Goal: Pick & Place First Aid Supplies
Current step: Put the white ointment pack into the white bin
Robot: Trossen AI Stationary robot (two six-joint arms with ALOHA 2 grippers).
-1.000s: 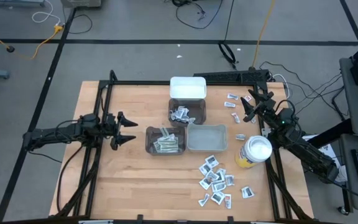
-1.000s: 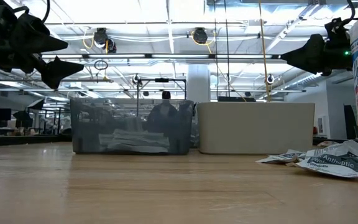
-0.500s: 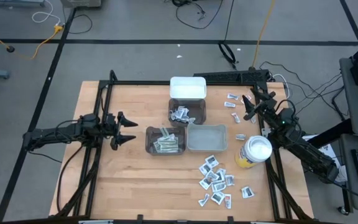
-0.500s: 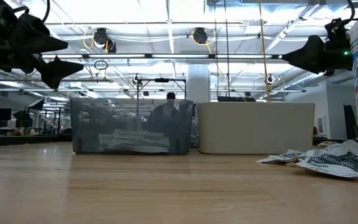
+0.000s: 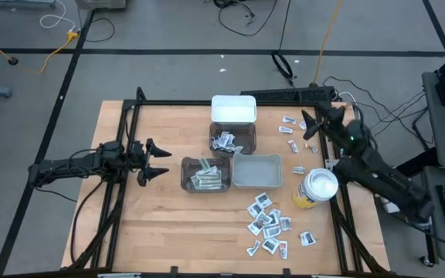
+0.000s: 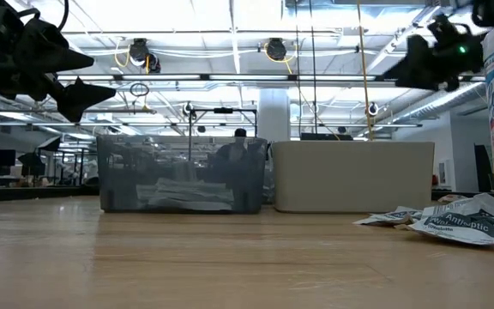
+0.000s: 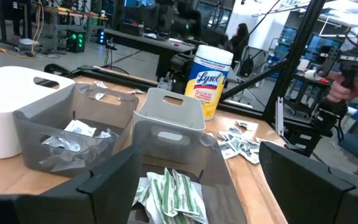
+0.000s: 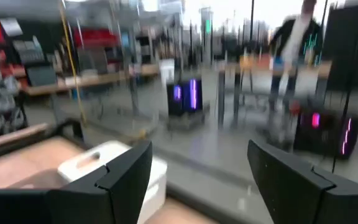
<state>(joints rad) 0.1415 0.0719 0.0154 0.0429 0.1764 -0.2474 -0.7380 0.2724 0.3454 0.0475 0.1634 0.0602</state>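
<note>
My right gripper is pointing level over the far packets (image 5: pixel 286 130). I should lift it and tilt its fingers down at the small packet (image 5: pixel 313 147) next to the black frame.
The first aid supplies are small flat packets. A loose heap (image 5: pixel 269 224) lies on the wooden table near its front right, and a few more (image 5: pixel 290 131) lie at the far right. Others sit inside two clear bins (image 5: pixel 205 176) (image 5: pixel 225 140); the green-striped ones (image 7: pixel 169 190) show in the left wrist view. My left gripper (image 5: pixel 163 162) hangs open above the table's left side, pointing level at the bins. My right gripper (image 5: pixel 306 128) is open in the air over the far right packets, with nothing between its fingers (image 8: pixel 126 177).
A white bin (image 5: pixel 233 109) stands at the far middle and a pale grey bin (image 5: pixel 257 171) right of the clear ones. A yellow canister with a white lid (image 5: pixel 316 189) stands at the right edge. A black frame (image 5: pixel 207 102) borders the table. People show in the room beyond.
My right gripper has risen well above the table and tipped its fingers slightly upward, staying open; from above it has shifted a little toward the far edge. The left arm and all packets have kept still.
</note>
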